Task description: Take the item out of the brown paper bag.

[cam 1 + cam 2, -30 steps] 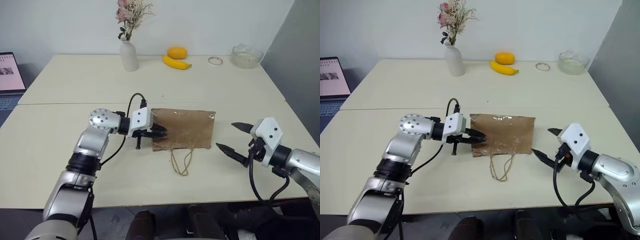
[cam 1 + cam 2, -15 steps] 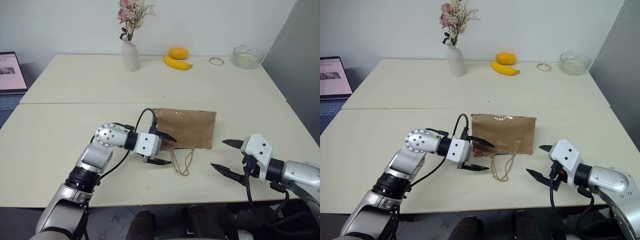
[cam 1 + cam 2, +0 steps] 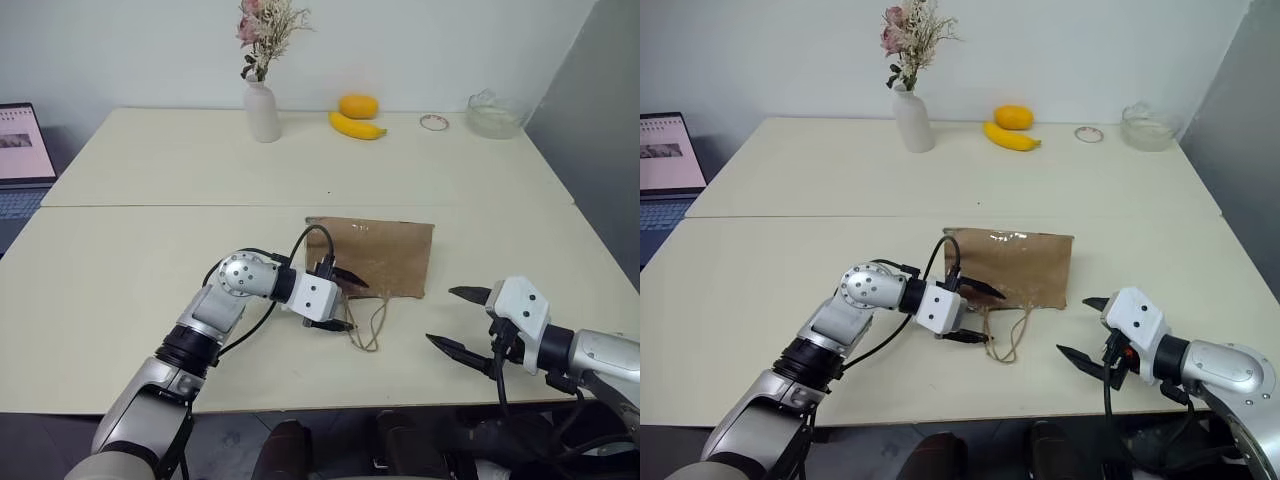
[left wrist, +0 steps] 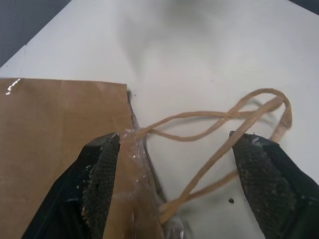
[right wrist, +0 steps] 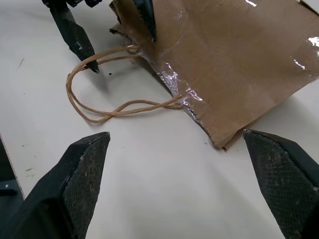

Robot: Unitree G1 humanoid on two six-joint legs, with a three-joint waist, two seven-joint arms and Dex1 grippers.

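Two loose loop handles (image 3: 372,345) hang out from the bag's flat opening, so I expect the brown paper bag (image 3: 385,252) to open wide when I lift one handle.
The brown paper bag (image 3: 372,254) lies flat on the table with its mouth toward me. Its two loop handles (image 3: 366,326) trail onto the tabletop. The item is hidden. My left gripper (image 3: 344,300) is open at the bag's near left corner. One finger lies over the bag's edge and the other sits beside the handles. In the left wrist view the bag edge (image 4: 130,139) and the handles (image 4: 219,117) lie between the fingers (image 4: 99,174). My right gripper (image 3: 458,320) stands open and empty to the right of the bag, apart from it. The right wrist view shows the bag (image 5: 234,64) ahead.
At the table's far side stand a white vase with dried flowers (image 3: 261,110), a banana (image 3: 355,127), an orange fruit (image 3: 357,105), a small ring (image 3: 432,122) and a glass bowl (image 3: 492,113). A laptop (image 3: 20,150) sits at the far left.
My left gripper opened and slid from the bag's left edge toward me and rightward to the mouth corner by the handles. My right gripper sank and drew back a little.
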